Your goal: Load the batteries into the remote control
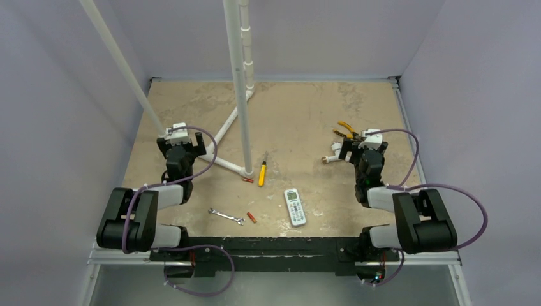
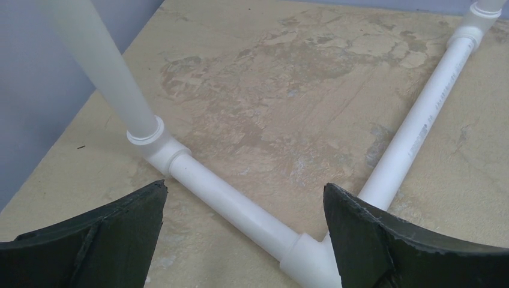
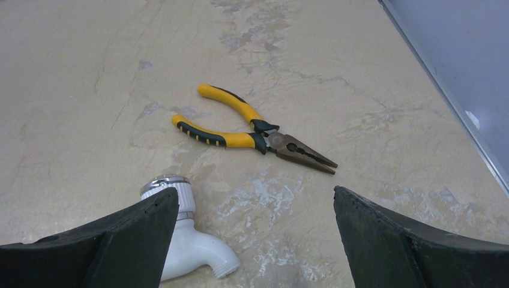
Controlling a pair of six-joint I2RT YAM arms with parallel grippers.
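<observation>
The upright of the white pipe frame (image 1: pixel 248 169) stands next to the battery and gets in the way of picking it up, so the robot's left gripper should first push the frame (image 1: pixel 244 127) out of the way.
The white remote control (image 1: pixel 295 206) lies face up on the table at the near middle, display end away from me. One orange-red battery (image 1: pixel 247 180) lies left of the yellow screwdriver; the other battery (image 1: pixel 252 217) lies nearer, between the wrench and the remote. My left gripper (image 1: pixel 185 141) is open and empty at the far left, above the white pipe frame (image 2: pixel 228 204). My right gripper (image 1: pixel 360 141) is open and empty at the far right, above the white tap (image 3: pixel 186 246). The remote and batteries do not show in either wrist view.
A yellow-handled screwdriver (image 1: pixel 261 173) lies by the upright pipe (image 1: pixel 238 83). A silver wrench (image 1: pixel 226 216) lies at the near left. Yellow-handled pliers (image 1: pixel 346 129) (image 3: pixel 252 135) and the white tap (image 1: pixel 333 155) lie by the right gripper. Grey walls enclose the table.
</observation>
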